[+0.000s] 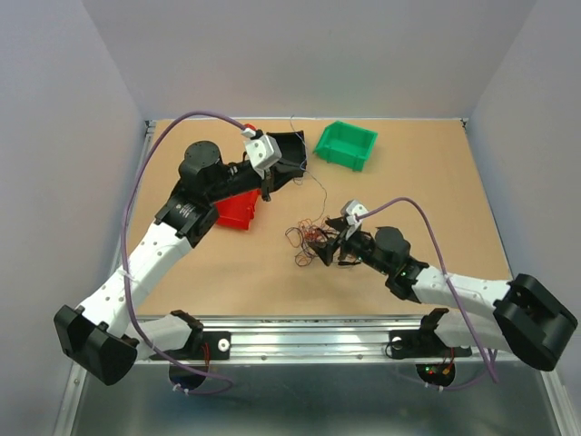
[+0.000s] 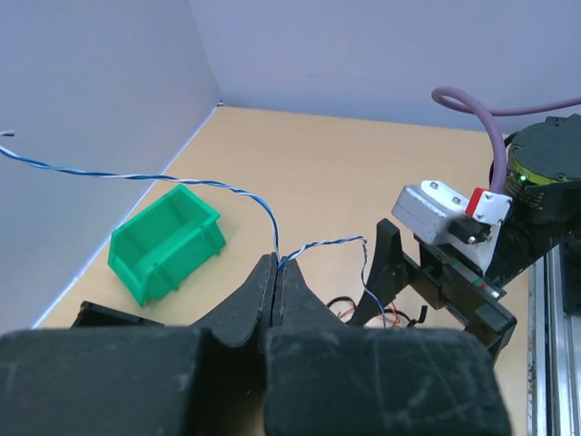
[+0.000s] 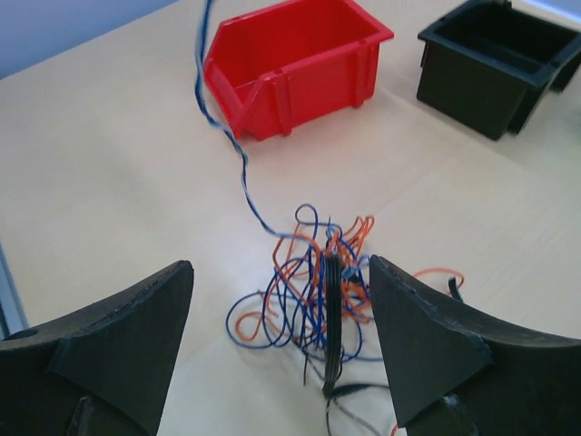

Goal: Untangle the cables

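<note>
I expect the blue-and-white twisted wire [image 1: 324, 192] to slide free when I pull it while holding the tangle, since the wire comes loosely out of the tangle's edge [image 1: 317, 221].
The cables [image 1: 313, 238] are a small tangle of thin orange, blue and black wires on the table's middle. In the right wrist view the tangle [image 3: 327, 291] lies between my right gripper's [image 3: 281, 313] wide-open fingers, just beyond the tips. My right gripper [image 1: 331, 245] hovers right at the tangle. My left gripper [image 2: 277, 265] is shut on a blue-and-white twisted wire [image 2: 209, 184] that runs from the tangle up through the jaws and trails off left. In the top view the left gripper [image 1: 266, 189] is up and left of the tangle, and the same wire [image 3: 222, 118] rises from the pile.
A red bin [image 1: 238, 211] stands left of the tangle, a black bin [image 1: 289, 150] behind it under the left wrist, and a green bin [image 1: 345, 143] at the back centre. A metal rail [image 1: 300, 341] runs along the near edge. Grey walls enclose the table.
</note>
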Tool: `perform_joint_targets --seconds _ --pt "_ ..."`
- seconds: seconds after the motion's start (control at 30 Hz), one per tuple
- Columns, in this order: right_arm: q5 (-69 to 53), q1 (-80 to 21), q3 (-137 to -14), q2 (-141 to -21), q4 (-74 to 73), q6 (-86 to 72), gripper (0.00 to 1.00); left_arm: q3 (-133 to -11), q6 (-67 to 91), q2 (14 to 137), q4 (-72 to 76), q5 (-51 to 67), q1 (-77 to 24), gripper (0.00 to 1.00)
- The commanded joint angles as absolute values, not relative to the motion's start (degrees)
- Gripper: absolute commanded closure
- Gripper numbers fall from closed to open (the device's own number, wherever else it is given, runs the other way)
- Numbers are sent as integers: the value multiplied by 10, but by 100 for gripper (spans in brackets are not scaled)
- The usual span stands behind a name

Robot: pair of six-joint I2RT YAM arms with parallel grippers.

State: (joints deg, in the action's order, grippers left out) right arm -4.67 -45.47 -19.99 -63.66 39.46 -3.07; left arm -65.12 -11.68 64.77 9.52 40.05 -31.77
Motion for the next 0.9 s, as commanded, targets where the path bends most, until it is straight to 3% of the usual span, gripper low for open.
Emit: perform_joint_targets --seconds 0.0,0.13,0.33,0.5,0.67,0.77,0.8,0.87 --pt "-76 -459 -262 -692 518 46 17 -707 -120 645 90 402 -322 100" --pt "-64 -459 -292 -790 586 52 23 -760 -112 650 67 403 -326 100" --pt "-39 -458 -314 -890 670 26 50 -911 -77 677 24 375 -330 100" --pt "-20 -459 -300 -950 700 -20 57 -1082 -70 701 1 258 -331 100" --pt "20 -458 -242 -986 776 -54 57 -1280 -99 743 -10 100 -330 100" --pt "38 -459 -229 -984 786 -67 72 -1288 -116 743 19 52 -330 100" --pt "52 -458 -218 -980 787 -70 82 -1282 -122 740 33 37 -331 100" --pt "71 -459 -206 -961 789 -81 84 -1263 -134 735 42 9 -331 100"
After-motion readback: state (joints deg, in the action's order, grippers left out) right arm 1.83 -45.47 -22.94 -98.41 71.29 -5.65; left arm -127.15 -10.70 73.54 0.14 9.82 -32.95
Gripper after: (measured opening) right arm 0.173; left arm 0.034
